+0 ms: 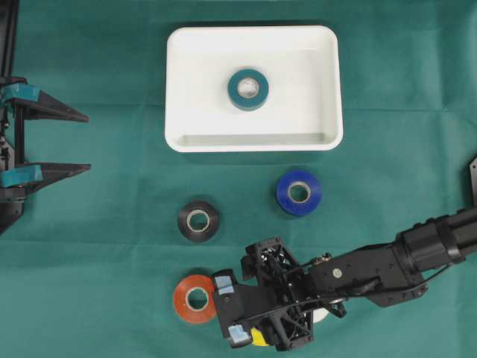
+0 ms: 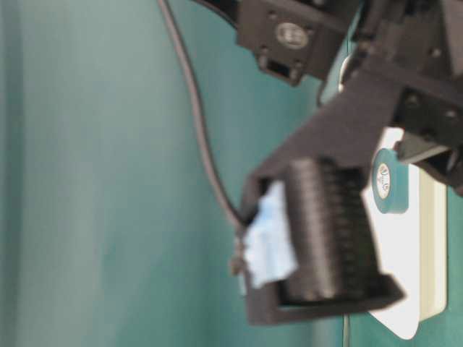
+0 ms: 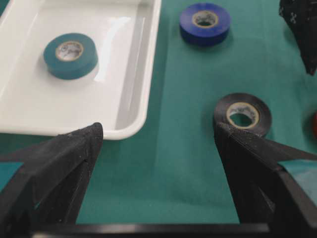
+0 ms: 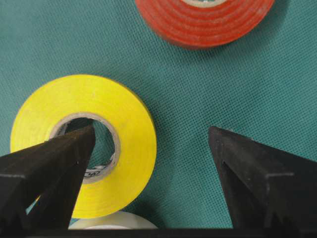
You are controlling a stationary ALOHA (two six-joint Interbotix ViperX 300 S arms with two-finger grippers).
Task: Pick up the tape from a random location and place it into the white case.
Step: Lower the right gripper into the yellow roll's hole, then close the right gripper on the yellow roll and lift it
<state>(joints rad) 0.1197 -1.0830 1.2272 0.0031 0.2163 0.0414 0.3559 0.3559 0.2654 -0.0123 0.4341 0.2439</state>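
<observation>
Green cloth shows through the yellow roll's hole [image 4: 102, 142]. The whitish roll [image 1: 320, 315] should stay on the cloth when I pick up the yellow roll.
The white case [image 1: 179, 89] lies at the top centre with a teal tape roll [image 1: 248, 89] flat inside it. On the green cloth lie a blue roll [image 1: 299, 192], a black roll [image 1: 198, 221], an orange-red roll [image 1: 195, 299] and a yellow roll [image 4: 124, 144]. My right gripper [image 1: 231, 309] hangs open over the yellow roll [image 1: 258, 337]. In the right wrist view one finger [image 4: 54, 163] crosses the roll's hole and the other stands over bare cloth, with nothing gripped. My left gripper [image 1: 88, 142] is open at the left edge, holding nothing.
A pale whitish roll [image 4: 106, 223] peeks out just below the yellow one. In the left wrist view the case rim [image 3: 143, 89] sits ahead left and the black roll [image 3: 242, 114] ahead right. The table-level view is mostly filled by the blurred right arm.
</observation>
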